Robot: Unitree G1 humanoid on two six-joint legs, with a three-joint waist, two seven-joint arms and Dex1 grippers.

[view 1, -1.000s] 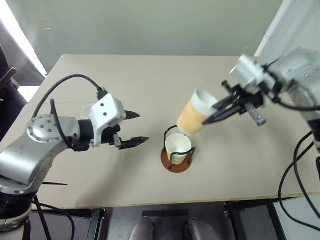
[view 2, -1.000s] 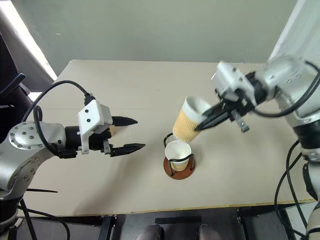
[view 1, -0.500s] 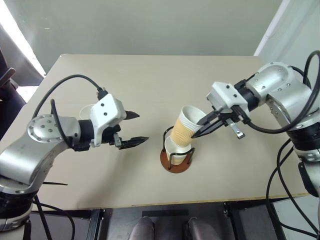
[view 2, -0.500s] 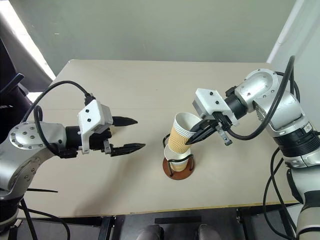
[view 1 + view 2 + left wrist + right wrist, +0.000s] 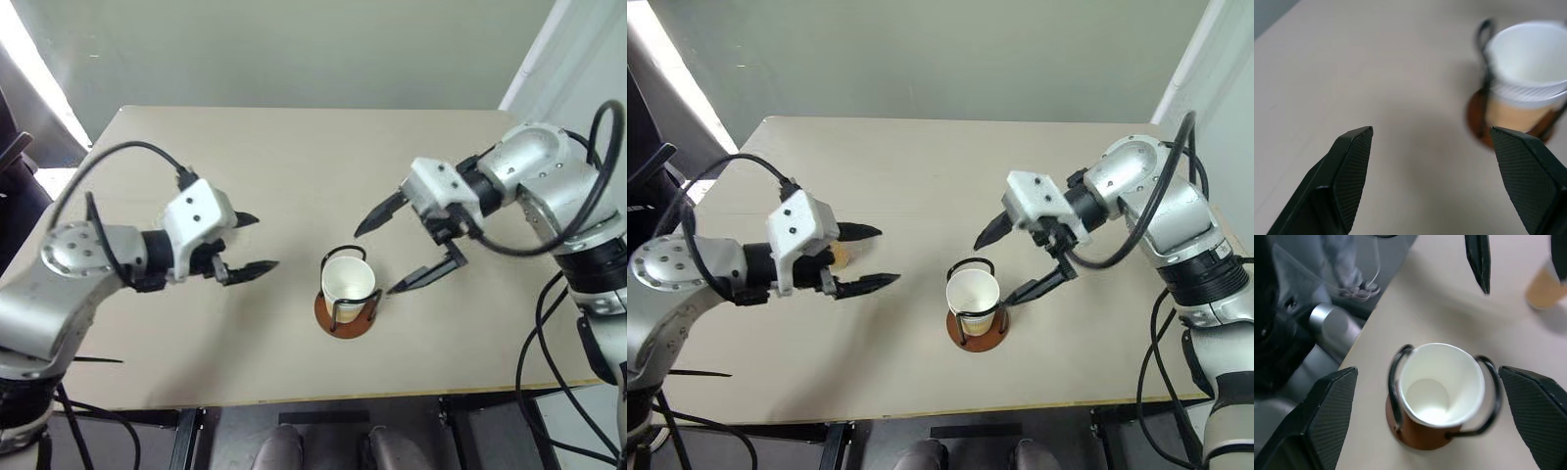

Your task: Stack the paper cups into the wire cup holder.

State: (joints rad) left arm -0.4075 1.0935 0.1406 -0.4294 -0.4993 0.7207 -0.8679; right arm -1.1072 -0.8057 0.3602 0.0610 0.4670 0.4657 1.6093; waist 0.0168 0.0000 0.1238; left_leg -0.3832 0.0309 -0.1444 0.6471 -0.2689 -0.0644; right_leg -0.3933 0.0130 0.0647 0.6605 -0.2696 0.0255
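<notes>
I expect the next paper cup to sink in almost up to its rim when I lower it, because the nested cups' rims (image 5: 1529, 93) sit close together.
The wire cup holder (image 5: 344, 320) stands on its reddish-brown base near the table's front middle. Paper cups (image 5: 350, 281) sit nested upright inside its black loops, tan outside and white inside. My right gripper (image 5: 374, 262) hangs open just right of and above the holder, one finger on each side of the cup's rim, holding nothing. In the right wrist view the nested cups (image 5: 1441, 384) lie between its fingers. My left gripper (image 5: 265, 241) is open to the left of the holder, pointing at it. Another paper cup (image 5: 838, 258) stands on the table, mostly hidden behind the left gripper.
The beige table (image 5: 294, 157) reaches back to a grey wall. Its front edge runs close below the holder. Black cables hang off both arms at the table's sides.
My right gripper has opened and let go of the cup, which has dropped into the cup in the holder. My left gripper has shifted slightly to the left.
</notes>
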